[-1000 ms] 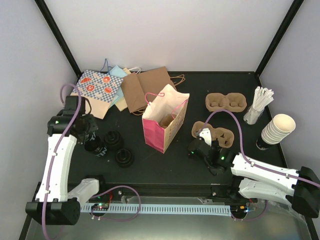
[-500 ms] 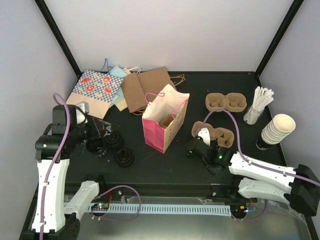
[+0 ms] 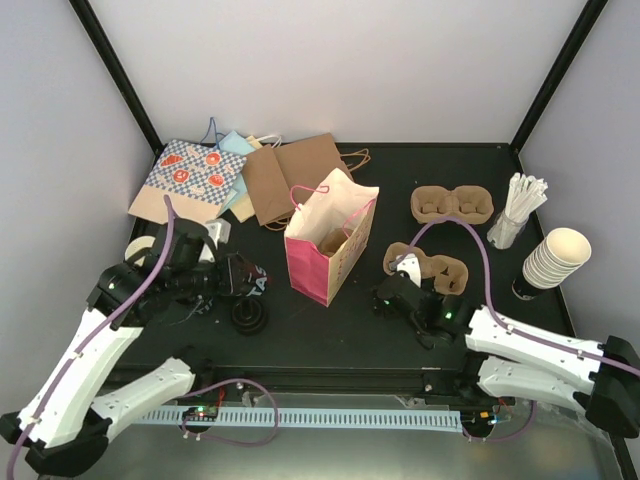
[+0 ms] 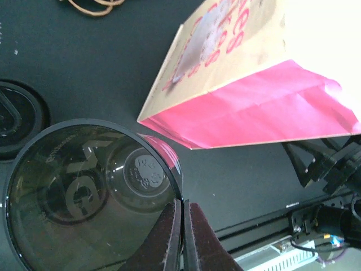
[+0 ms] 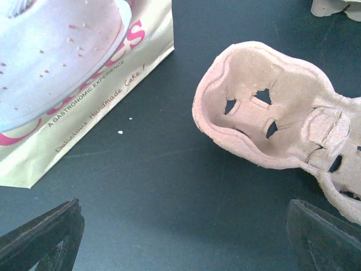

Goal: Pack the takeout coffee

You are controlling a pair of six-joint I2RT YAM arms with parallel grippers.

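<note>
The dark cup [image 4: 93,192] is hanging from my left gripper with its base down, so I should keep carrying it to the open spot [image 3: 348,303] beside the paper bag until the cup stands.
No takeout coffee shows in any view. My left gripper [image 4: 184,217] is shut on the rim of a round clear plastic cup [image 4: 84,197], seen through its open top. It hangs above the table just left of the pink-and-cream paper bag [image 4: 254,107]. From above, the left gripper [image 3: 248,283] sits between a black lid stack [image 3: 248,315] and the standing bag [image 3: 330,240]. My right gripper [image 5: 180,237] is open and empty, low over bare table in front of a brown pulp cup carrier [image 5: 271,124], with the bag [image 5: 73,73] to its left.
A second pulp carrier [image 3: 453,204] lies further back. Lidless cream cups [image 3: 555,258] stand stacked at the right edge beside a holder of white sticks [image 3: 515,210]. Flat paper bags [image 3: 290,175] lie at the back left. A black lid [image 4: 17,118] rests on the table.
My left arm has swung from the table's left side toward the pink bag, carrying the clear cup. The right arm has hardly moved.
</note>
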